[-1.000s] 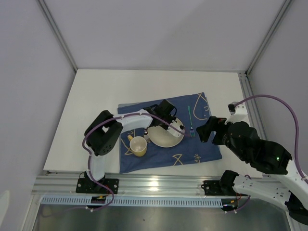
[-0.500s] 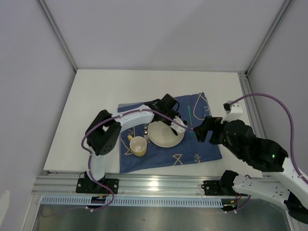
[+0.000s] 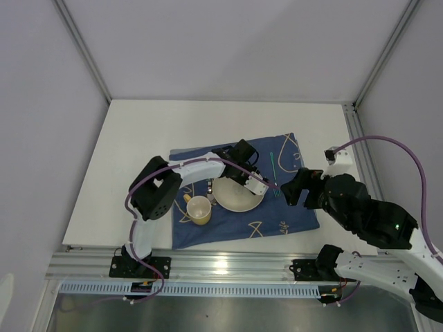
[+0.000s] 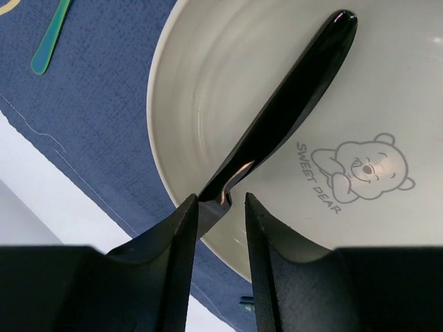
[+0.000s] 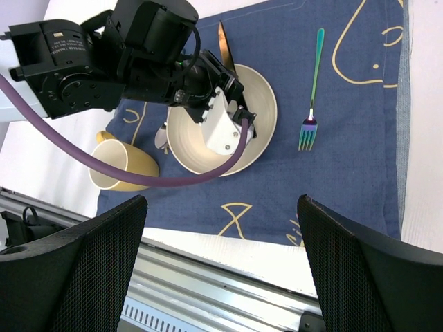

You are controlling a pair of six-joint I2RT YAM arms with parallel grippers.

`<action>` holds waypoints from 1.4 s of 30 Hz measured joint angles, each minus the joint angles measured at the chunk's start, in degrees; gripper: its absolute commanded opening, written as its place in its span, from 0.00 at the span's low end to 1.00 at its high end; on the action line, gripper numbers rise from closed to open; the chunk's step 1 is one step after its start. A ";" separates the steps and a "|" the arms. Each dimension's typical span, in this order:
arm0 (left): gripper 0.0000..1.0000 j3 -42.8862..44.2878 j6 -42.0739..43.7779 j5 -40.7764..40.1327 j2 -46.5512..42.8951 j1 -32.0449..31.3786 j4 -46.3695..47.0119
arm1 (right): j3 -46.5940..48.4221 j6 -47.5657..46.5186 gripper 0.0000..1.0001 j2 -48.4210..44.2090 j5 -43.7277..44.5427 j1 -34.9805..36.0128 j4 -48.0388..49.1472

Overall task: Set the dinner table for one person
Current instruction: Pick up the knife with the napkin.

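Observation:
The dark utensil is lying crooked across the bowl's rim. My left gripper should lift it clear and put it down straight on the cloth [image 3: 190, 186] next to the yellow mug.
On the white dinner table [image 3: 138, 138] lies a dark blue cloth [image 3: 277, 221] holding a cream bowl [image 3: 235, 197] with a bear drawing [image 4: 367, 169]. A dark glossy utensil [image 4: 291, 104] rests inside the bowl. Its middle sits between the fingers of my left gripper [image 4: 220, 200], against the left finger and apart from the other; that gripper is open. My left gripper [image 3: 259, 183] hangs over the bowl's far rim. My right gripper [image 5: 221, 199] stands wide open and empty above the cloth's near right part. A teal fork [image 5: 310, 104] lies right of the bowl.
A yellow mug [image 3: 199, 209] stands left of the bowl on the cloth. A bronze blade [image 5: 223, 45] shows past the bowl's far rim. Aluminium rails [image 3: 228, 266] run along the near edge, and grey walls close in the table.
My left gripper's jaws have parted and no longer pinch the utensil, which now rests in the bowl. The right arm has barely shifted.

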 measured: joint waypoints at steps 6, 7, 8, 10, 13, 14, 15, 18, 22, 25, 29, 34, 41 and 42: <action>0.38 0.57 -0.02 0.00 1.01 -0.07 0.15 | 0.00 0.81 0.93 -0.90 0.07 0.00 -0.63; 0.39 0.66 -0.02 0.02 1.20 -0.07 0.37 | 0.00 0.96 0.93 -0.90 0.04 0.00 -0.76; 0.39 0.66 -0.02 0.02 1.46 -0.11 0.50 | 0.00 0.98 0.93 -0.90 0.07 0.00 -0.94; 0.39 0.74 0.22 -0.09 2.27 -0.11 0.42 | 0.00 1.09 0.93 -1.09 0.04 0.00 -1.25; 0.39 2.25 0.02 -0.04 3.19 -0.11 0.24 | 0.00 1.29 0.93 -1.51 0.02 0.00 -1.53; 0.39 2.62 0.02 -0.04 3.43 -0.11 0.13 | 0.00 1.38 0.93 -1.60 0.04 0.00 -1.57; 0.37 2.99 -0.02 0.02 3.65 -0.11 -0.15 | 0.00 1.40 0.93 -1.60 0.02 0.00 -1.60; 0.26 3.50 -0.39 0.20 3.91 -0.11 -0.83 | 0.00 1.40 0.93 -1.60 -0.04 0.00 -1.64; 0.00 3.80 -1.03 0.22 3.98 -0.11 -1.77 | 0.00 1.42 0.93 -1.60 -0.02 0.00 -1.68; 0.00 4.79 -0.87 0.35 3.96 -0.09 -1.18 | 0.00 1.42 0.93 -1.60 -0.04 0.00 -1.68; 0.00 4.79 -0.98 0.20 3.96 -0.09 -2.32 | 0.00 1.44 0.93 -1.60 -0.04 0.00 -1.64; 0.00 4.59 -0.98 0.17 3.56 -0.09 -2.82 | 0.00 1.42 0.92 -1.51 -0.20 0.00 -1.01; 0.00 1.84 -2.49 -1.60 -1.03 0.15 -3.58 | 0.02 1.42 0.92 -1.36 -0.79 0.04 0.26; 0.00 1.77 -3.02 -1.90 -1.92 0.28 -3.43 | 0.04 1.42 0.92 -1.36 -0.90 0.04 0.44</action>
